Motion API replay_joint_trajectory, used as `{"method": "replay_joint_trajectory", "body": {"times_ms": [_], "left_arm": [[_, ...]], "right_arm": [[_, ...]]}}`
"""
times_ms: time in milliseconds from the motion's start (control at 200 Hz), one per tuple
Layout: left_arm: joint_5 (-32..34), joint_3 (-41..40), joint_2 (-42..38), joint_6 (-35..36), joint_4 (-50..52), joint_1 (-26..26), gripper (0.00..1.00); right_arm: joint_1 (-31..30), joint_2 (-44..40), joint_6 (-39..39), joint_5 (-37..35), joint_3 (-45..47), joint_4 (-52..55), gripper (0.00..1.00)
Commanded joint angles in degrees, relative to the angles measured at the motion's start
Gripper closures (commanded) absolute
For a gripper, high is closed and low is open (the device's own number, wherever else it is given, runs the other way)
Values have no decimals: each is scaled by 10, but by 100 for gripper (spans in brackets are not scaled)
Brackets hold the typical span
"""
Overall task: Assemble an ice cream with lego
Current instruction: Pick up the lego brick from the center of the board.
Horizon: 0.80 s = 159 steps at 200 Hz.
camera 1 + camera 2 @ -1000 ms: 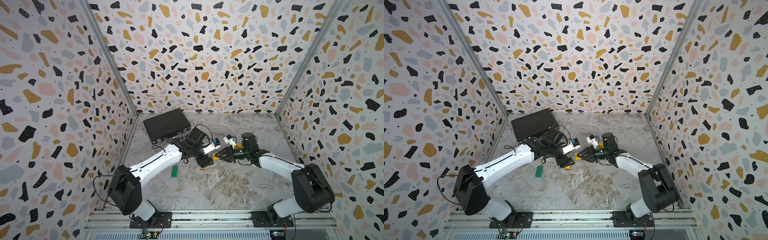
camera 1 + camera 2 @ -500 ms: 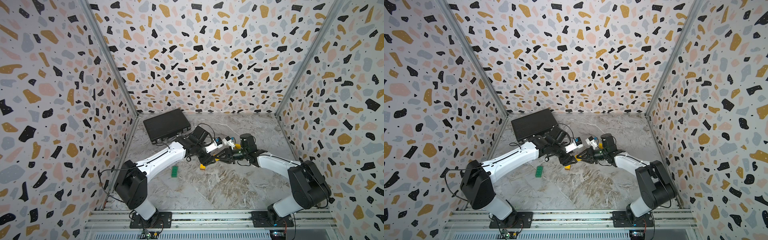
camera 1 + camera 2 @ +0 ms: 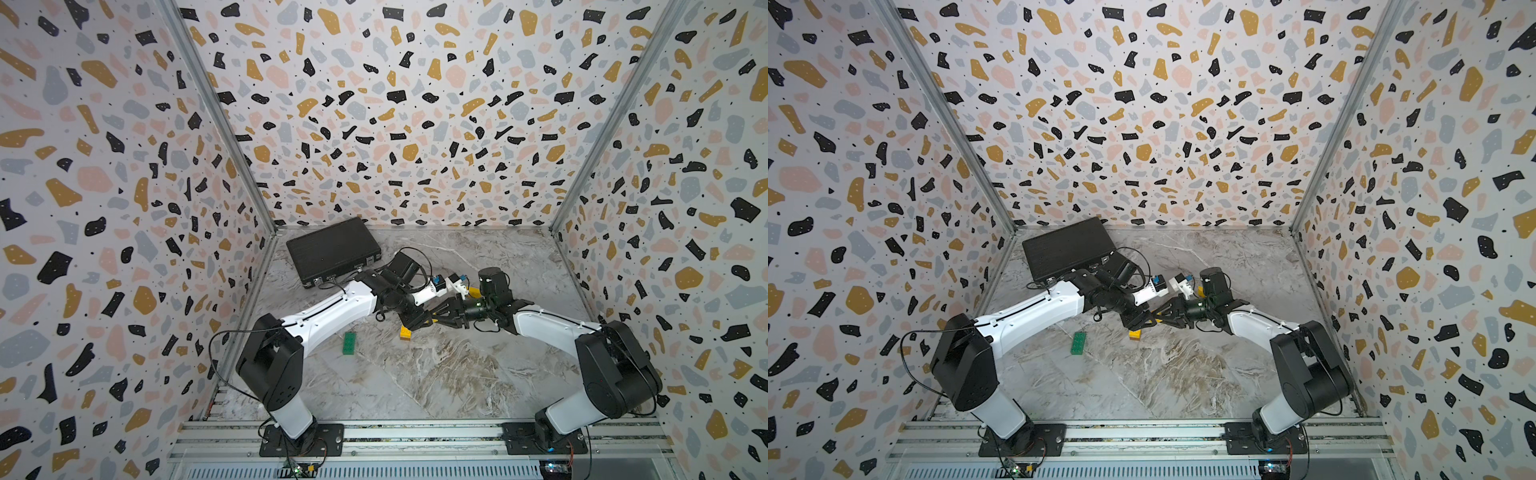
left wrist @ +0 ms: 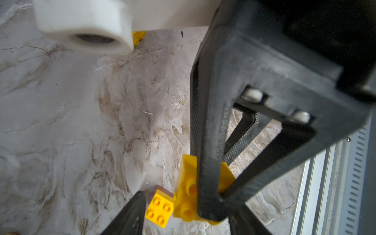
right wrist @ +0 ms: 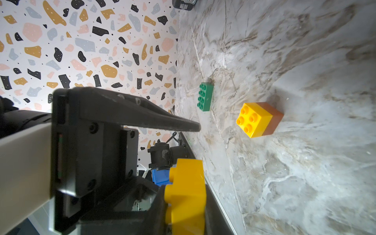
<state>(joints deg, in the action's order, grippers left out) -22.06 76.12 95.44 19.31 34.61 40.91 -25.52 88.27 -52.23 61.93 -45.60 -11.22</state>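
Observation:
I should grab the yellow brick's sides with my left gripper and put it onto the stacked bricks (image 5: 260,119), because my right gripper is pinching the yellow brick across its studs and bottom side (image 5: 185,191).
My right gripper (image 5: 185,200) is shut on a yellow lego brick (image 5: 186,183), held well above the floor; both top views show it (image 3: 442,318) (image 3: 1165,316). My left gripper (image 4: 189,210) faces it tip to tip (image 3: 419,322). Its jaws stand apart on either side of that yellow brick (image 4: 186,191), not closed on it. Right below, a yellow brick on an orange-brown one (image 4: 160,209) (image 5: 258,120) stands studs up on the floor (image 3: 405,332). A long green brick (image 3: 349,343) (image 5: 205,99) lies to the left.
A black case (image 3: 332,251) lies at the back left by the wall. Another yellow brick (image 3: 473,291) (image 4: 139,36) sits behind the right wrist. Patterned walls (image 3: 124,208) close three sides, and a metal rail (image 3: 415,432) runs along the front.
My left arm has swung in toward the right gripper's yellow brick and its jaws have narrowed. The right gripper has kept its grip and shifted slightly left.

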Motion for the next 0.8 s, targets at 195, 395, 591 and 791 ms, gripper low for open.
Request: {"method": "replay_joint_trajectory", "body": {"times_ms": [195, 395, 591, 791], "left_arm": [[-16, 25, 13, -13, -9, 0, 60], [-6, 15, 0, -22, -10, 1, 77], [7, -10, -36, -57, -30, 1, 85], [51, -34, -56, -125, -17, 0, 91]], "right_arm": [[-5, -11, 4, 8, -14, -7, 100], [-4, -32, 67, -37, -27, 80, 83], [-4, -60, 95, -82, -27, 113, 49], [3, -105, 110, -149, -5, 113, 28]]}}
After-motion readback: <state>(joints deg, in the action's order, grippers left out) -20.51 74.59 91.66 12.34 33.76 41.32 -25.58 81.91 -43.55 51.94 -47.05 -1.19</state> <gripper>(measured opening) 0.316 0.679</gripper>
